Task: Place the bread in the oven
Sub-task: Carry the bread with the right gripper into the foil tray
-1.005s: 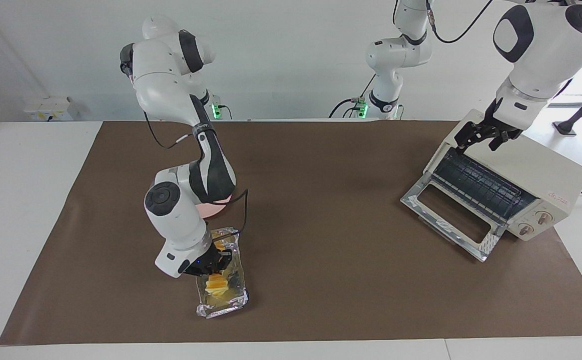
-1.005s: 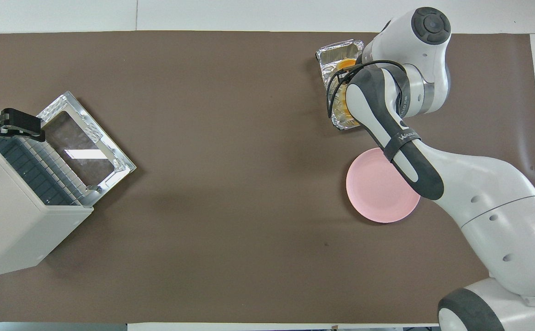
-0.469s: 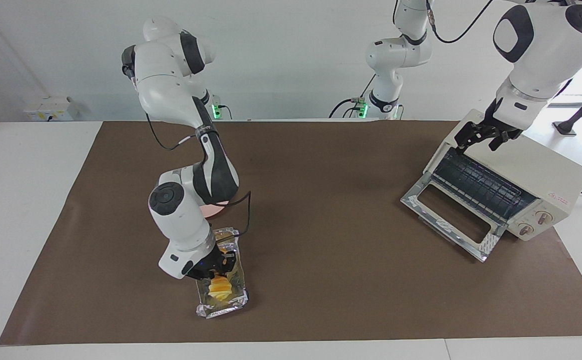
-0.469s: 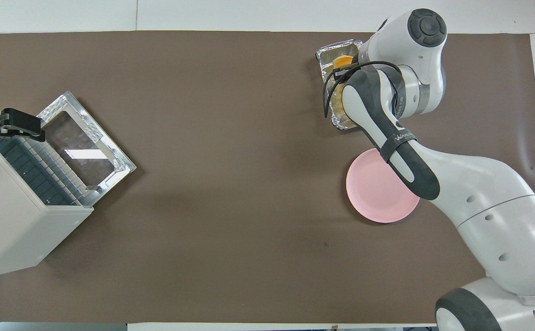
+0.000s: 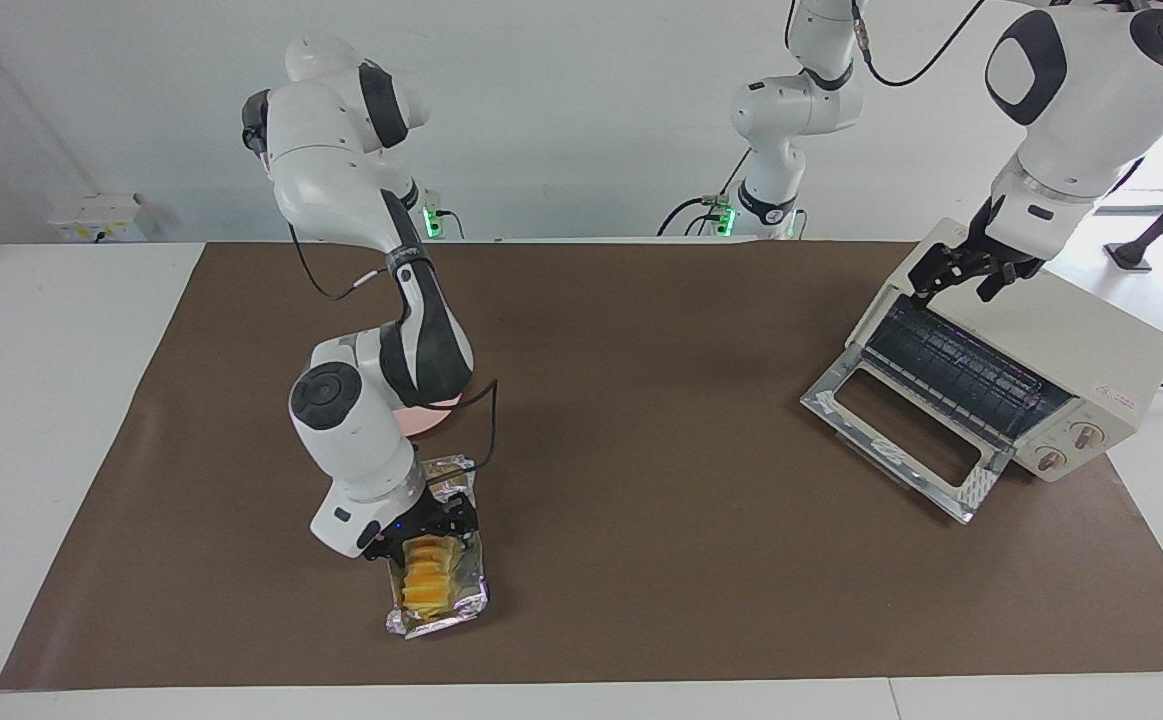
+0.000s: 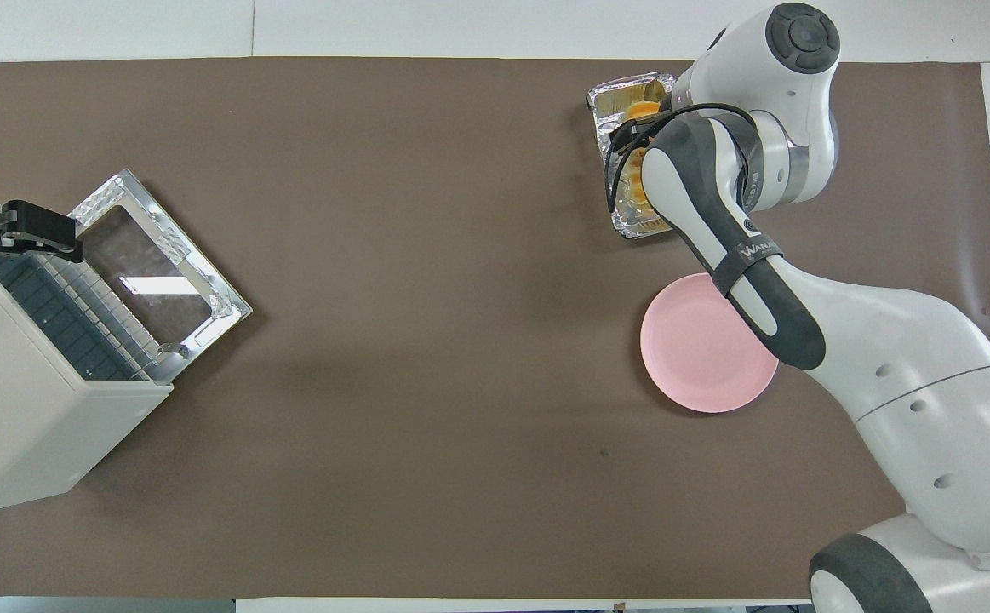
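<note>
Next, my right gripper moves back to the tray's rim (image 5: pixel 396 590) away from the oven and brings the tray nearer, since this gripper is on the bread inside the foil tray (image 5: pixel 427 578).
The bread (image 5: pixel 427 580), a ridged yellow-orange loaf, lies in a crinkled foil tray (image 5: pixel 441 622) toward the right arm's end of the table. My right gripper (image 5: pixel 428 541) is down in the tray, open over the loaf's nearer end. From overhead the arm hides most of the bread (image 6: pixel 642 110). The cream oven (image 5: pixel 1091 345) stands at the left arm's end with its glass door (image 5: pixel 901 440) dropped open and the rack showing. My left gripper (image 5: pixel 966 280) waits open over the oven's top front edge, and also shows from overhead (image 6: pixel 16 234).
A round pink plate (image 6: pixel 703 349) sits nearer to the robots than the foil tray (image 6: pixel 622 89), partly under the right arm. Brown mat (image 5: pixel 641 400) covers the table between tray and oven (image 6: pixel 26 417).
My right gripper lowered the bread into the tray, then opened to let it go. The loaf now shows more of its ridged length and the foil tray has shifted slightly. The left arm has not moved.
</note>
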Controlling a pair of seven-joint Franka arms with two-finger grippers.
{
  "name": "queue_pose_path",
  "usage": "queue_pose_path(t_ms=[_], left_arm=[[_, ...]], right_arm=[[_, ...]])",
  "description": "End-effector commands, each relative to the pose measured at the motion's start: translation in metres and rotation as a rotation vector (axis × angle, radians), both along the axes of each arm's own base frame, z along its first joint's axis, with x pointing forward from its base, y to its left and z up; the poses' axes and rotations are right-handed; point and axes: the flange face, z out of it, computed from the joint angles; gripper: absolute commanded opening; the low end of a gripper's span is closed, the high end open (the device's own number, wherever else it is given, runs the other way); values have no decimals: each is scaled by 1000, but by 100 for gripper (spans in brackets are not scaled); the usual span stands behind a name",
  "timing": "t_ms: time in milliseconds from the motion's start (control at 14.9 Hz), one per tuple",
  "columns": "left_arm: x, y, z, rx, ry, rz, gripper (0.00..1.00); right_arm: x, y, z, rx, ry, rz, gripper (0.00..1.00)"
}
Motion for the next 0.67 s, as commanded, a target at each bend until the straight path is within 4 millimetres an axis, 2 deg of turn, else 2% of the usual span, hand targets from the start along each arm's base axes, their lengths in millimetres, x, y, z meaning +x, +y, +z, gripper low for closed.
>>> queue_pose_path(t_ms=[0, 335, 469, 603], left_arm=[[-6, 1, 5, -9, 3, 12, 100], [-6, 1, 5, -9, 3, 12, 100], [-6, 1, 5, -9, 3, 12, 100], [-6, 1, 5, -9, 3, 12, 100]], right_arm=[[3, -9, 29, -3, 10, -5, 100], [6, -30, 30, -60, 8, 42, 100], [9, -39, 32, -75, -24, 56, 97], [3, -40, 12, -80, -31, 60, 96]])
